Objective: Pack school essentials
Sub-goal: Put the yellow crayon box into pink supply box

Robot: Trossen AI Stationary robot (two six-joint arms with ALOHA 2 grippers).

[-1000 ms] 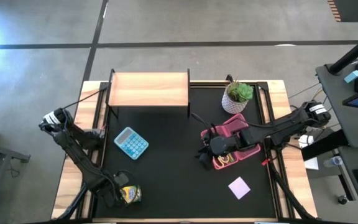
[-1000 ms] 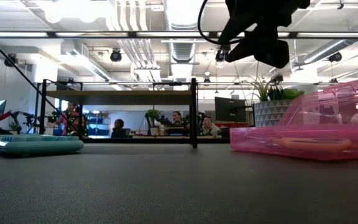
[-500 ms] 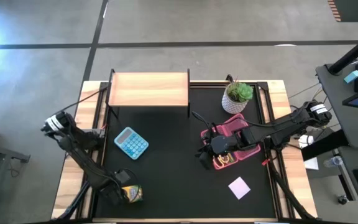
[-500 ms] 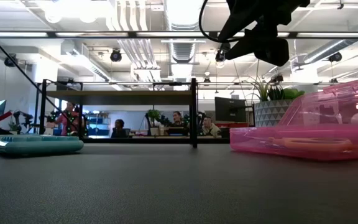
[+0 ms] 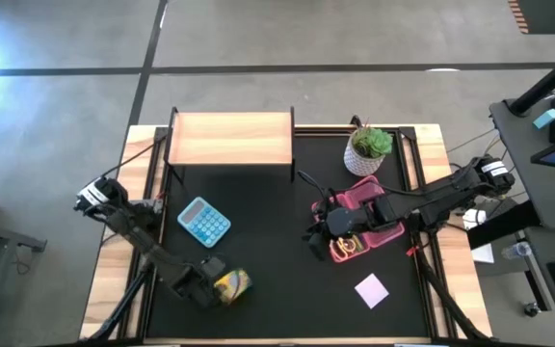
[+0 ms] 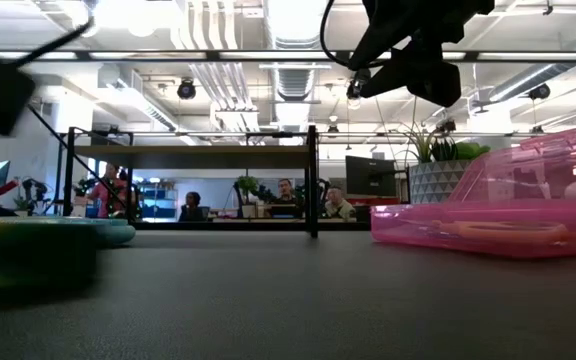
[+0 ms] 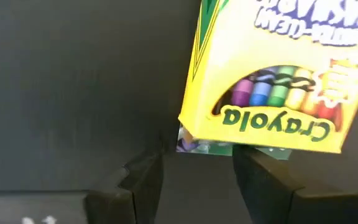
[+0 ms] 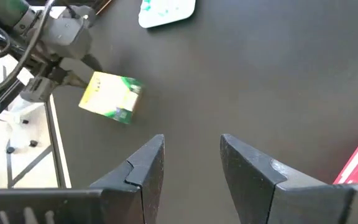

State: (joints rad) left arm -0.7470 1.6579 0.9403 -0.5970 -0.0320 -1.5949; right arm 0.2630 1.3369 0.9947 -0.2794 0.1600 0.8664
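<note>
My left gripper should bring the crayon box toward mid-mat [image 5: 263, 270] for my right gripper to meet, because the crayon box's loose end [image 5: 245, 279] is well away from my right gripper.
The yellow crayon box [image 5: 232, 281] is at the near left of the black mat, just past the fingers of my left gripper [image 5: 207, 286], which is open. In the left wrist view the crayon box [image 7: 272, 74] takes up the upper right of the frame, past the fingers. My right gripper [image 5: 314, 232] hovers open over the mat, just left of the pink case [image 5: 366, 214]. Yellow-handled scissors [image 5: 347, 248] lie in the case's near part. The lilac note pad [image 5: 371, 290] lies flat on the mat, near right. Pencils and eraser do not show. My left gripper is at one short end [image 7: 202, 144] of the crayon box, not holding it, with the two fingers [image 7: 143, 177] parted. The fingers come in slanting from the table's left, and the box juts out beyond them toward the right. The box is not clear of the mat.
A teal calculator [image 5: 203, 221] lies on the mat just beyond the left gripper. A wooden shelf [image 5: 229, 138] stands at the far edge, with a potted plant [image 5: 367, 149] to its right. There is bare mat [image 5: 277, 280] between the box and the note pad.
My left gripper has pushed the crayon box from the mat's near left corner toward the table's right and slightly toward its far edge. In the low view the box has come into sight at the left. The right arm has kept still.
</note>
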